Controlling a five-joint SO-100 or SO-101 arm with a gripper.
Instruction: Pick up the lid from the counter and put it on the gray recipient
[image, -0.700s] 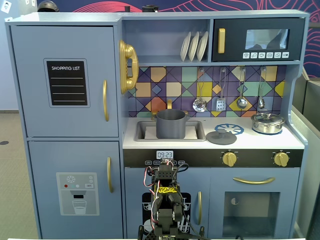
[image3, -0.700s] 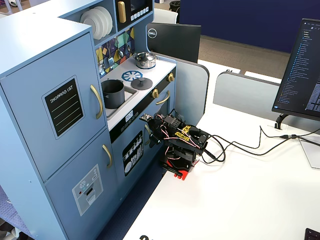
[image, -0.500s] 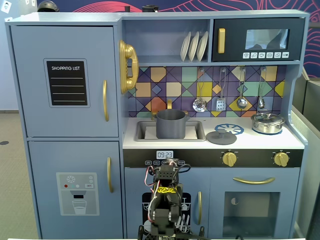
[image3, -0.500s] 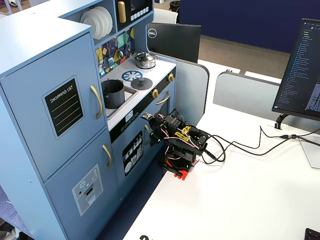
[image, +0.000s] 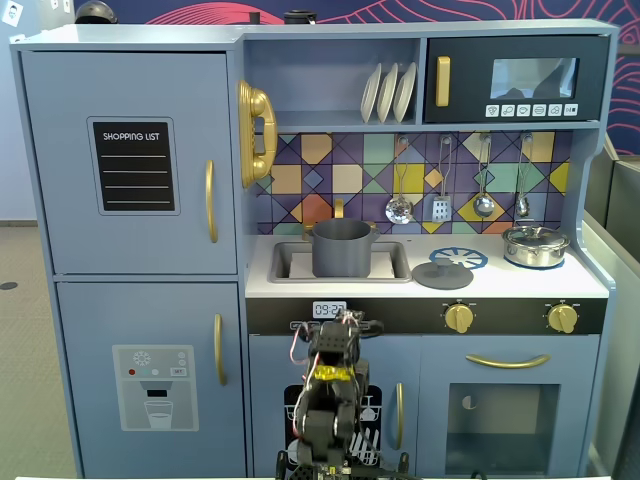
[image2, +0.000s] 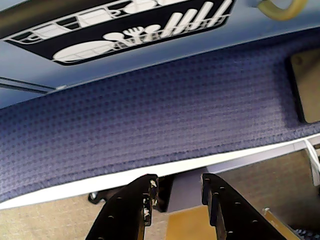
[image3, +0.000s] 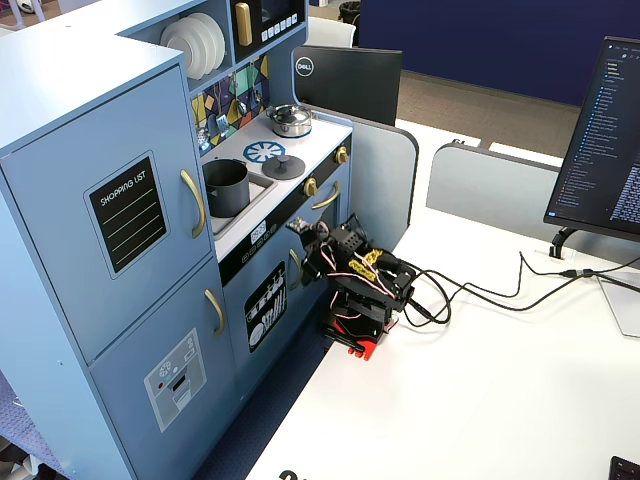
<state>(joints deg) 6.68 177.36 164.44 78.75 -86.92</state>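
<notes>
My gripper is to lower the dark-gray lid (image: 443, 275), which looks about as wide as the gray pot's open rim (image: 342, 228), so the lid will sit flat and cover that rim.
The dark-gray lid (image: 443, 274) lies flat on the pale counter (image: 520, 284), partly over the blue-and-white burner ring, just right of the sink. The tall gray pot (image: 342, 250) stands in the sink recess, uncovered. Both also show in a fixed view, the lid (image3: 283, 166) to the right of the pot (image3: 227, 187). My arm (image: 333, 385) is folded low in front of the kitchen, well below the counter (image3: 312, 138). In the wrist view my gripper (image2: 177, 186) is open and empty, and points down at the table edge and floor.
A shiny silver pot (image: 536, 246) with its own lid stands at the counter's right end. Utensils hang on the tiled back wall above. A blue mat (image2: 150, 115) lies below the dishwasher door. Cables (image3: 480, 292) and a monitor (image3: 605, 140) are on the white table.
</notes>
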